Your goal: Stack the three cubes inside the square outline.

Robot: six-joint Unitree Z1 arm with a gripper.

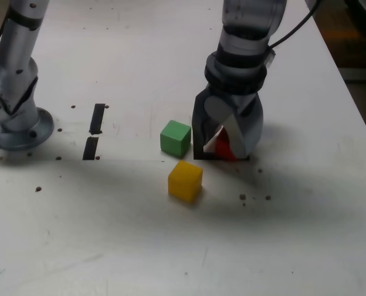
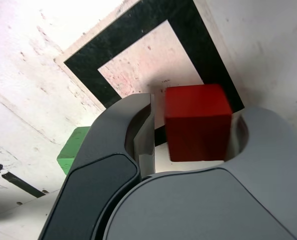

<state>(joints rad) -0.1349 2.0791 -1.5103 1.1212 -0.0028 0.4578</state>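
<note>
The red cube (image 2: 197, 122) sits crooked over the square outline's black side, so next my gripper straightens the cube and moves it inside the outline (image 2: 153, 62) before opening.
The red cube (image 2: 198, 122) stands on the table between my gripper's (image 2: 191, 150) two grey fingers, over one black side of the square outline (image 2: 88, 65). My jaws have closed in on the cube, with most of its face showing in the wrist view. In the exterior view the gripper (image 1: 222, 154) points straight down, and only a bit of the red cube (image 1: 225, 150) shows between the fingers, which hide most of the outline. The green cube (image 1: 175, 137) sits just to the exterior view's left of the gripper. The yellow cube (image 1: 185, 180) lies nearer the camera. The green cube (image 2: 73, 150) also peeks past one finger.
Two short black tape strips (image 1: 97, 118) (image 1: 90, 148) lie at the exterior view's left, near the arm's round metal base (image 1: 16, 123). The table's edge (image 1: 355, 105) runs down the exterior view's right. Small dark specks dot the white tabletop.
</note>
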